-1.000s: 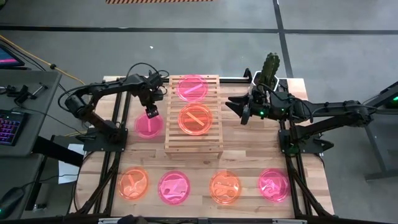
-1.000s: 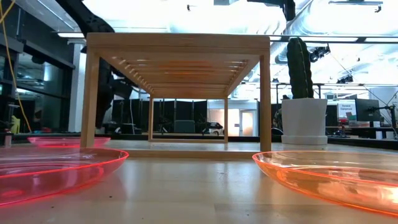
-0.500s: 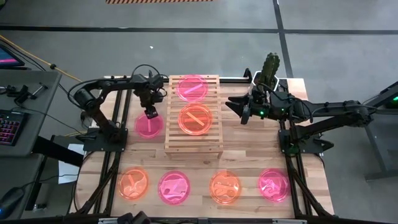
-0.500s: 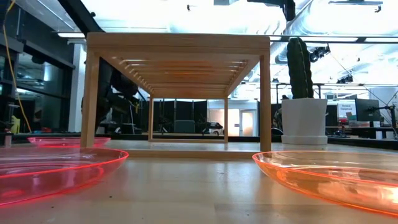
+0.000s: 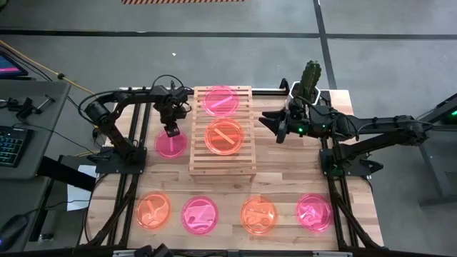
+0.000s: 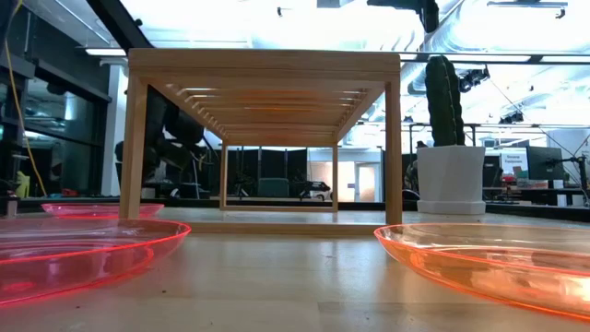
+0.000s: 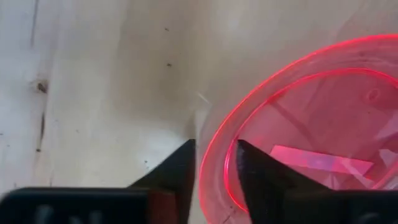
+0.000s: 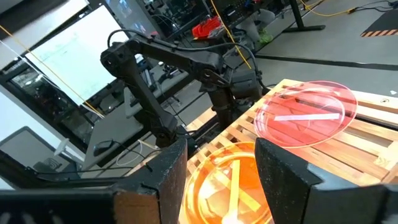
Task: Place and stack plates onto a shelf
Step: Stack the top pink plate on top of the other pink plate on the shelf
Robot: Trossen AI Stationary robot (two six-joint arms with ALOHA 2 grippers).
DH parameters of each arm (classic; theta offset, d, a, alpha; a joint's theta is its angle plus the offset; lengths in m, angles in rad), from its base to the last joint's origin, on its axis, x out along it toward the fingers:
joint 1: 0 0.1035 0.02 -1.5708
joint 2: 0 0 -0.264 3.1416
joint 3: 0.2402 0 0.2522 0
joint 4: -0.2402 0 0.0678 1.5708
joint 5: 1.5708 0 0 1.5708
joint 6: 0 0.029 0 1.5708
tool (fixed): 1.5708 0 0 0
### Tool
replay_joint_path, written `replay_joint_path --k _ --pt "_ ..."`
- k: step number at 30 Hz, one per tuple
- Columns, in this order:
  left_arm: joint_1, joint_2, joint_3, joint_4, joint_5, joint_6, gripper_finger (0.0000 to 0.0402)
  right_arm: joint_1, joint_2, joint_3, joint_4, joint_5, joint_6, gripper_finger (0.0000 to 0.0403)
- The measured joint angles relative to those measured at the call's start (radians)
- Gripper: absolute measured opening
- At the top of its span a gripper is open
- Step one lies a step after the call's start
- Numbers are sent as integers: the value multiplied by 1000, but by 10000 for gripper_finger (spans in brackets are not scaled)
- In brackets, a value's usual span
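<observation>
The rim of the pink plate (image 7: 202,169) beside the shelf is close to the outside finger, so my left gripper needs to open wider and center on that rim (image 7: 214,134) before it lifts.
The wooden slatted shelf (image 5: 221,132) stands mid-table with a pink plate (image 5: 221,101) and an orange plate (image 5: 224,136) lying flat on its top. Left of it a pink plate (image 5: 171,145) lies on the table. My left gripper (image 5: 171,130) is over that plate's far rim, open. In the left wrist view my left gripper (image 7: 214,171) has one finger outside the rim (image 7: 208,155) and one inside, with a gap on each side. My right gripper (image 5: 280,128) hovers open to the right of the shelf and holds nothing. Several more plates, pink and orange, lie along the near edge (image 5: 200,214).
A cactus in a white pot (image 5: 309,77) stands at the far right, close behind my right arm. The near row of plates (image 6: 498,263) fills the table's front. Bare wood (image 5: 285,168) lies between the shelf and the right arm's base.
My left arm has changed its pose: its elbow has swung up and toward the far edge. Its gripper has stayed at the pink plate's far rim. The plates and my right arm have kept still.
</observation>
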Motion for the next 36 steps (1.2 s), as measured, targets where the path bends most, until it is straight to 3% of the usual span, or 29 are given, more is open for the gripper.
replay_joint_path --k 4,6,21,29,36 --pt "0 -19 0 -25 -40 0 24 0 0 0 -1 0 0 172" --pt "0 -32 0 -41 -57 -8 7 0 0 0 -1 1 0 172" --pt "8 -191 1 -67 -72 -22 1 0 0 0 -1 2 -19 172" --pt "8 -176 1 -56 -46 -26 12 0 0 0 -1 2 -19 172" --pt "8 -150 1 -20 -45 -26 47 0 0 0 -1 -1 -8 172"
